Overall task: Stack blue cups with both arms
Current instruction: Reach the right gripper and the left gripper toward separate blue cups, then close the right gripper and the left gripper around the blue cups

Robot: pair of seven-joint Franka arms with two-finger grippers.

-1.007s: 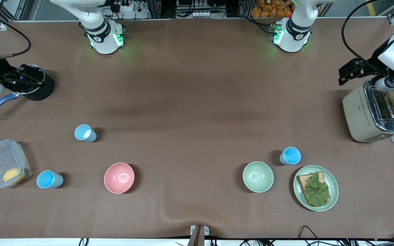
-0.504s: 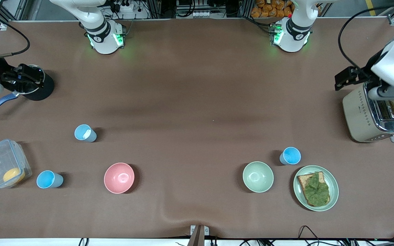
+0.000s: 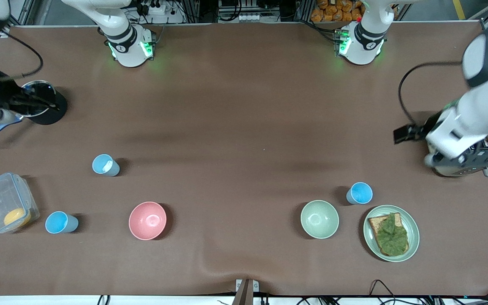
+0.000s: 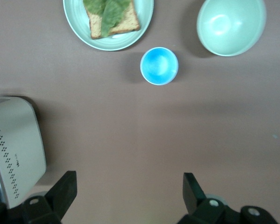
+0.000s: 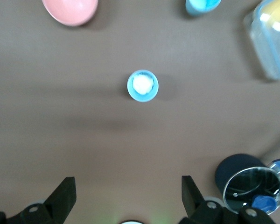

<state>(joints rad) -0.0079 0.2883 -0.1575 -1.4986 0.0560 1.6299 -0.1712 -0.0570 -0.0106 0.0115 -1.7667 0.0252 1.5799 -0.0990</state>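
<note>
I expect the sky-blue cup (image 3: 360,193) by the plate to nest in the pale cup with its rim sticking out when I lower it, because it gets narrower toward its base (image 3: 350,198).
Three blue cups stand upright on the table. A pale one with white inside (image 3: 105,164) stands toward the right arm's end and shows in the right wrist view (image 5: 143,85). A sky-blue one (image 3: 61,222) stands nearer the front camera beside a clear box. Another sky-blue one (image 3: 359,193) stands between the green bowl and the plate and shows in the left wrist view (image 4: 159,66). My left gripper (image 4: 128,196) is open and empty, high over bare table beside the toaster. My right gripper (image 5: 127,198) is open and empty, high over the table near the black pot.
Pink bowl (image 3: 147,220), pale green bowl (image 3: 319,219), and a plate with toast and lettuce (image 3: 391,233) sit near the front camera. The toaster (image 3: 477,163) lies partly under the left arm (image 3: 472,114). There is also a clear box (image 3: 6,202) and a black pot (image 3: 42,108).
The left arm has come down and now hides more of the toaster from the front camera. The right arm has shifted slightly near the pot. The cups have not moved.
</note>
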